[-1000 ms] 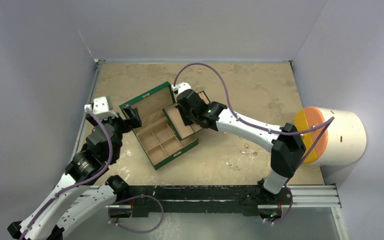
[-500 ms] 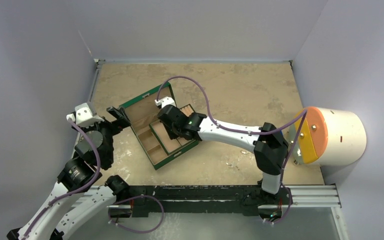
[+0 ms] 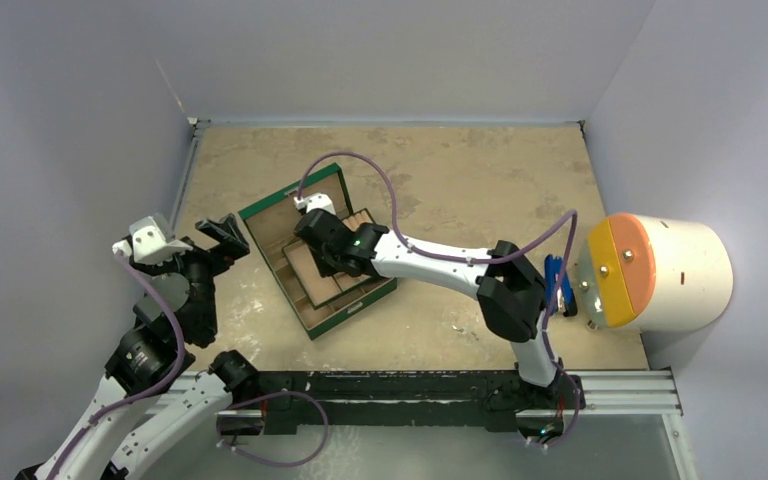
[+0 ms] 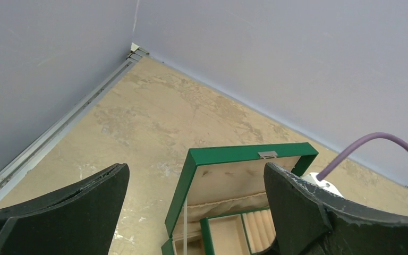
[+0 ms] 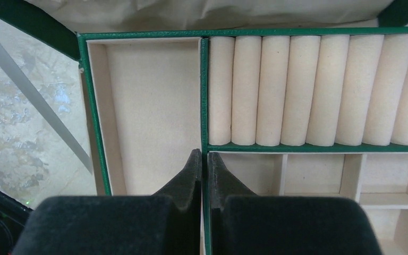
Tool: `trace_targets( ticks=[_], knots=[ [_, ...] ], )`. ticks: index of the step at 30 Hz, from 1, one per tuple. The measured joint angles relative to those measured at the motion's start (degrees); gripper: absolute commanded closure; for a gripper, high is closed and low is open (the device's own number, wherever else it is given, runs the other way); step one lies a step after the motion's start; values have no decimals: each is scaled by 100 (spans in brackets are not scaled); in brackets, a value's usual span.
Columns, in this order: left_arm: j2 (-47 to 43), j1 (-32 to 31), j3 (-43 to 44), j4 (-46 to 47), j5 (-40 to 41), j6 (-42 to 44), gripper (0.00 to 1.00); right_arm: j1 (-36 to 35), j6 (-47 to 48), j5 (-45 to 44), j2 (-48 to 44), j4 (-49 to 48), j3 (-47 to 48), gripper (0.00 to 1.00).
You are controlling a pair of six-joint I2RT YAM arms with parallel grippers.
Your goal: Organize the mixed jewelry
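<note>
The inner tray (image 3: pixel 310 277) is hanging level, and its edges are parallel to the green box. My right gripper should go on lowering it until it sits in place over the lower compartments (image 3: pixel 293 289).
A green jewelry box (image 3: pixel 354 309) lies open left of centre, its lid (image 3: pixel 260 211) folded back. My right gripper (image 3: pixel 316 258) is shut on the green divider wall (image 5: pixel 204 95) of the box's inner tray (image 3: pixel 311 277), which sits over the lower compartments. In the right wrist view my right gripper (image 5: pixel 204 159) pinches that wall between an empty bin (image 5: pixel 154 106) and the ring rolls (image 5: pixel 297 90). My left gripper (image 3: pixel 222 232) is open and empty, just left of the lid; it faces the box (image 4: pixel 244 155) in its own view (image 4: pixel 195 175). Some of the jewelry is hidden behind my right elbow.
A white cylinder with an orange face (image 3: pixel 660 272) lies at the right edge. A blue clip-like tool (image 3: pixel 555 285) sits beside it, next to my right elbow (image 3: pixel 508 297). Grey walls close the table at left, back and right.
My right gripper has carried the tray leftward, over the box's lower compartments. My left gripper has pulled back left, away from the lid. My right elbow swung left, uncovering the blue tool.
</note>
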State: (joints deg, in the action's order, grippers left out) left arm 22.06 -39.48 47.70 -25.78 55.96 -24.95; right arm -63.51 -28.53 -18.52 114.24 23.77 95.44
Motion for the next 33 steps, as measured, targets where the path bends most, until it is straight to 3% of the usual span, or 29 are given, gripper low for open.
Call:
trace_targets(
  ticks=[33],
  knots=[
    [-7,0,0,0,-28,0,2,-343,-260,0,614,258,518,100]
  ],
)
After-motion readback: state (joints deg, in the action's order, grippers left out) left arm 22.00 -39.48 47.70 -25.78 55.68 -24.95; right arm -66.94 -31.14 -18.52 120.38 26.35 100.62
